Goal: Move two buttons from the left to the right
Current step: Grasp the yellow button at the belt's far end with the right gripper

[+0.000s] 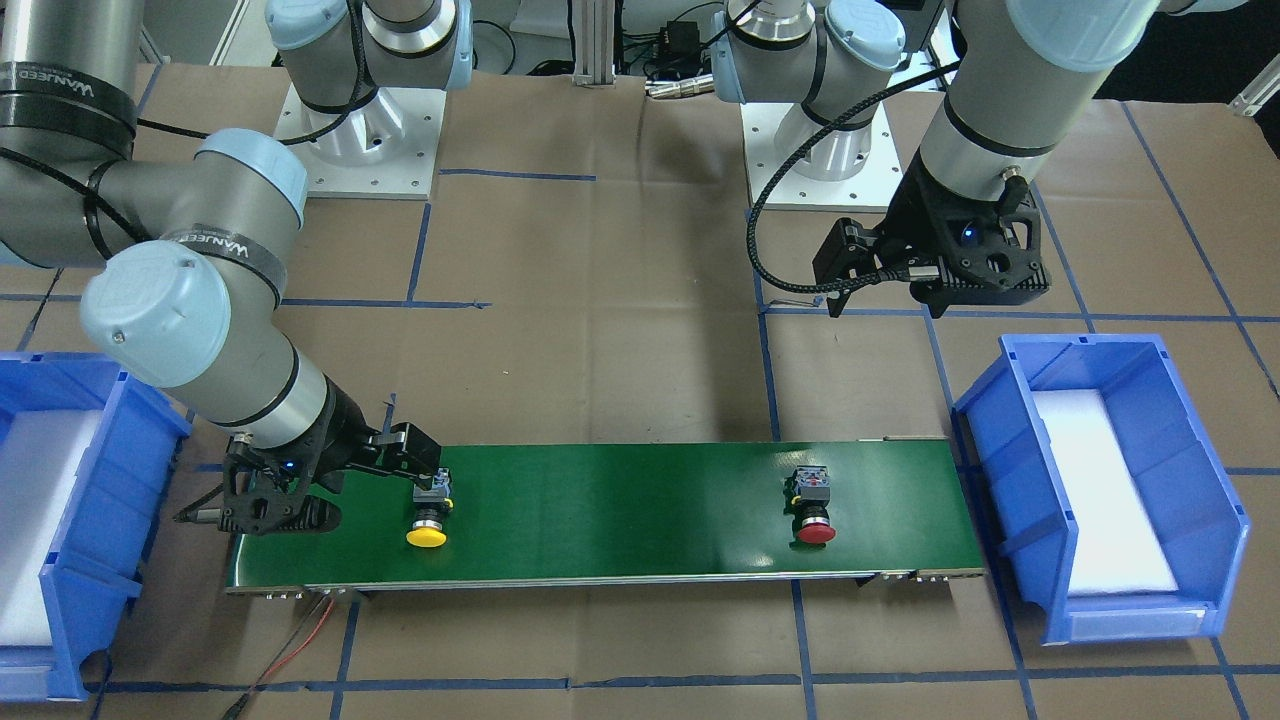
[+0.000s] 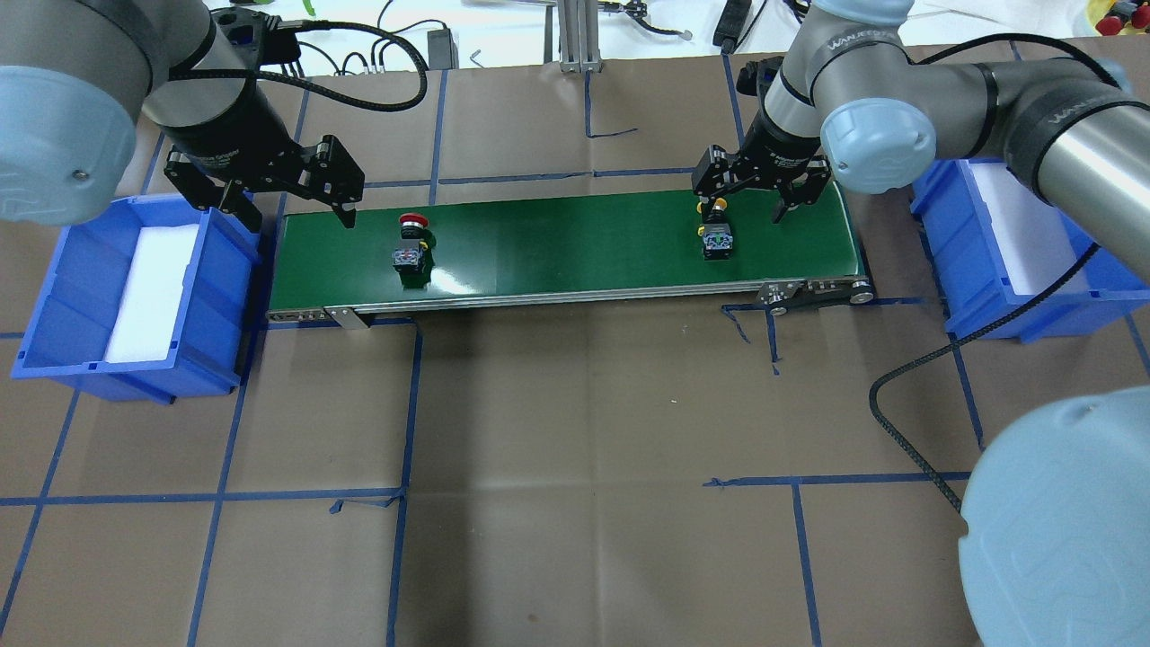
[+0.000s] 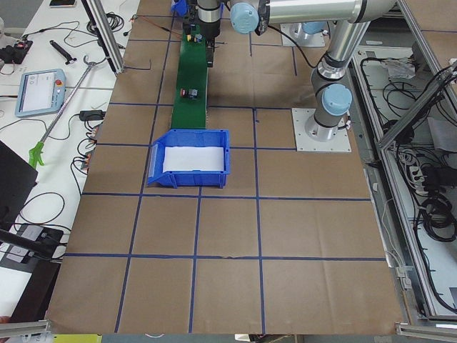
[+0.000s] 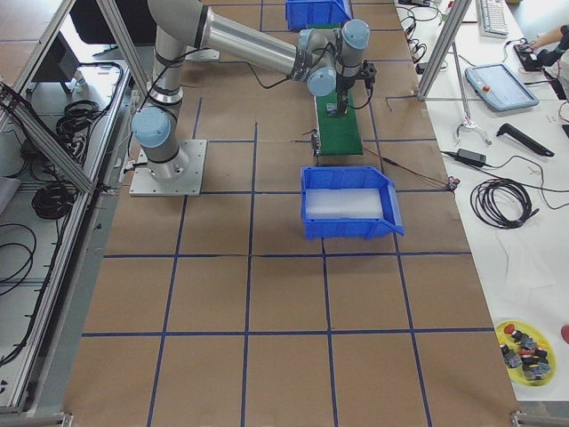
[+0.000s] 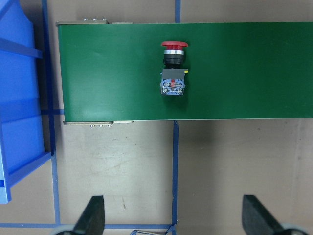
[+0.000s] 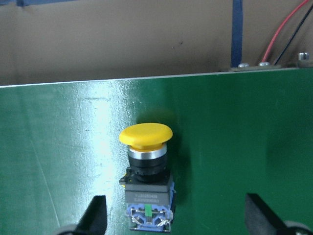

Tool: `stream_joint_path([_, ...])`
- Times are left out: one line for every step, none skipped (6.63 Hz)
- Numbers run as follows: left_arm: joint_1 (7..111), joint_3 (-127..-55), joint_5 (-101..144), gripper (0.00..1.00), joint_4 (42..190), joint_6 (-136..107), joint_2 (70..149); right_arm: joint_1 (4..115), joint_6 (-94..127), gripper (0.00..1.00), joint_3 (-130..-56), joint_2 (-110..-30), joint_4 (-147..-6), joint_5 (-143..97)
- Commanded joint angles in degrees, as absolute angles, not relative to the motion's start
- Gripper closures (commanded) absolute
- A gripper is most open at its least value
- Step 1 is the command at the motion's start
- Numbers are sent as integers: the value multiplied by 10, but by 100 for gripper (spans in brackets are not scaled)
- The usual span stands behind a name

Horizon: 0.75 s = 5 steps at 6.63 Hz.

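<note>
The red button (image 1: 812, 505) is lying on the green conveyor belt (image 1: 612, 516), so it will move along toward the end with the wires when I carry the yellow button away.
The red-capped button (image 2: 411, 243) lies on its side on the left part of the green conveyor belt (image 2: 575, 243); it also shows in the left wrist view (image 5: 173, 68). The yellow-capped button (image 2: 716, 235) lies near the belt's right end and shows in the right wrist view (image 6: 146, 186). My left gripper (image 2: 296, 216) is open and empty, raised beside the belt's left end, apart from the red button. My right gripper (image 2: 746, 214) is open and low over the yellow button, with its fingers (image 6: 95, 218) on either side and not touching it.
A blue bin (image 2: 54, 305) with a white pad stands off the belt's left end. A second blue bin (image 2: 952, 270) stands off its right end. Brown paper with blue tape lines covers the table. Red and black wires run by the belt's right end.
</note>
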<state>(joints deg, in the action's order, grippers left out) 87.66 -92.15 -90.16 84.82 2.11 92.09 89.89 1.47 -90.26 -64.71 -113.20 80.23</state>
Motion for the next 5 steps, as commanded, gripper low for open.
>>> stream_joint_path([877,-923,-901,0,848,21,920,899,14,0,-904,-629,-1130,810])
stream_joint_path([876,-924,-902,0,847,22,919,899,15,0,-904,-629,-1130,810])
stream_joint_path([877,-924,-902,0,846,22,919,899,18,1,-904,-627,-1130,809])
stream_joint_path([877,-924,-902,0,846,22,919,899,15,8,-904,-621,-1130,810])
stream_joint_path([876,-924,-902,0,846,22,919,899,15,8,-904,-621,-1130,810])
